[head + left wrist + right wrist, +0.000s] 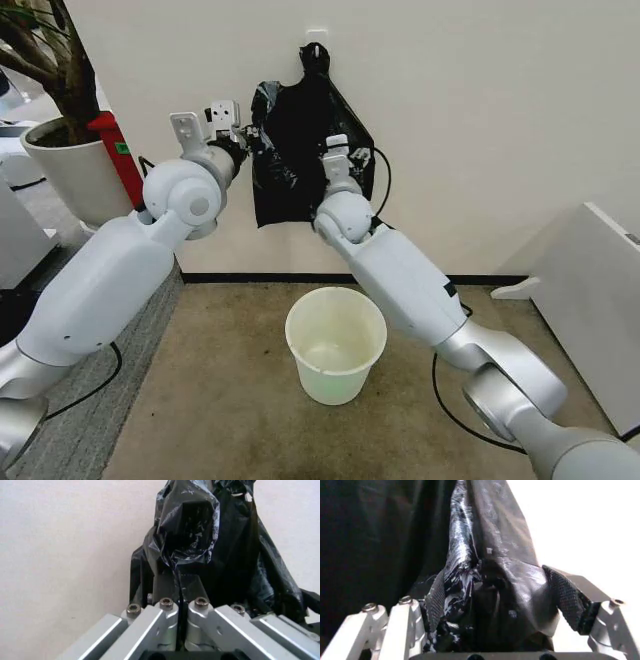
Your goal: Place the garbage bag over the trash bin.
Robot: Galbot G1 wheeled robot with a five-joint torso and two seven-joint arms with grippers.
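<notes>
The smooth black bundle (304,112) should stay behind when I lower the garbage bag to the trash bin, because its knotted neck (315,59) hangs on the hook.
The garbage bag (268,150), glossy and crinkled black plastic, hangs against the wall in front of a smooth black bundle (318,110) knotted onto a hook. My left gripper (246,136) is at the bag's left edge. In the left wrist view it (179,605) is shut, with a thin fold of the bag (190,528) pinched between its fingers. My right gripper (338,158) is raised against the bag's front. Its fingers (570,596) stand apart with a bunched fold of the bag (485,573) between them. The trash bin (335,345), a cream-white bucket, stands upright on the floor below both arms.
A large white plant pot (72,175) with a tree stands at the far left, with a red object (118,150) beside it. A white panel (590,290) leans at the right. A black cable (450,400) hangs from my right arm above the brown carpet.
</notes>
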